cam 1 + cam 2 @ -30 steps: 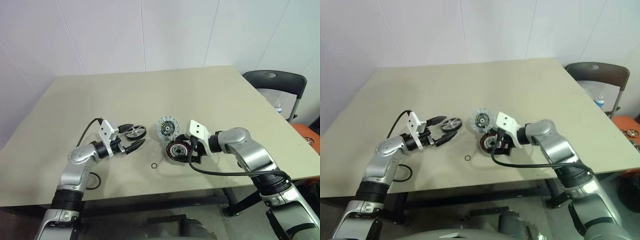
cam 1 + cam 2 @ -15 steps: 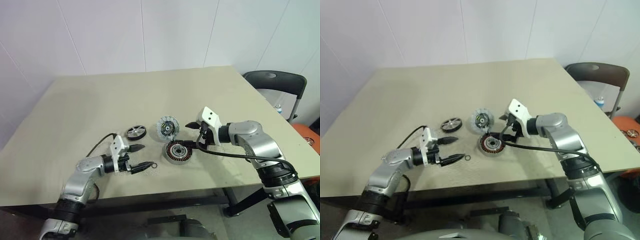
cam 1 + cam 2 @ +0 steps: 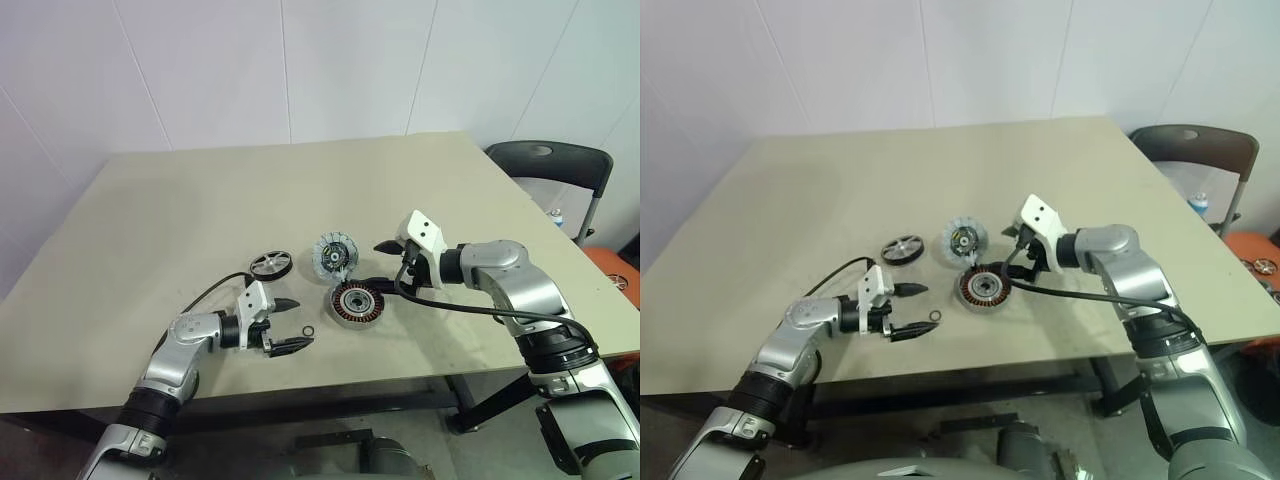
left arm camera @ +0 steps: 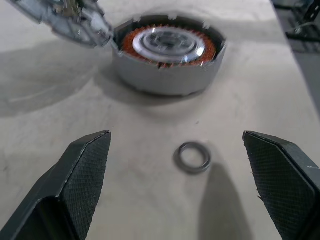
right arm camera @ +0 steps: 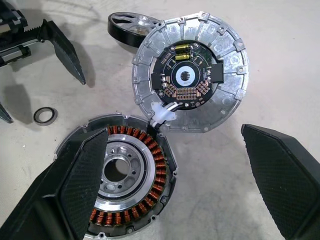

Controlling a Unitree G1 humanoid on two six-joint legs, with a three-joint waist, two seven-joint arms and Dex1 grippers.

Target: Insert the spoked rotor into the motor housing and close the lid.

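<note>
My right gripper crowds the motor housing (image 3: 357, 303). It should move back while my left gripper picks up the small bearing (image 3: 308, 331) and puts it in the middle of the housing first.
The spoked rotor (image 3: 271, 265) lies flat on the table, left of the lid (image 3: 333, 254). The lid rests with its circuit side up, joined by a short white cable to the motor housing (image 3: 355, 303) just in front of it. The housing's copper coils (image 5: 152, 165) show. My left gripper (image 3: 296, 323) is open near the table's front, its fingers either side of a small thin ball bearing (image 4: 192, 156) and pointing at the housing (image 4: 167, 55). My right gripper (image 3: 378, 265) is open and empty, hovering just right of the lid (image 5: 192, 77) and the housing.
The tan table (image 3: 200, 200) stretches wide behind the parts. A dark chair (image 3: 555, 165) stands past the table's right edge. In the right wrist view, one of the left gripper's black fingers (image 5: 62, 47) shows beside the rotor (image 5: 132, 25) and the ball bearing (image 5: 45, 115).
My left gripper left the rotor's side and came down toward the front edge, ending around the ball bearing. My right gripper drew back off the housing, up and to the right. Both stayed open.
</note>
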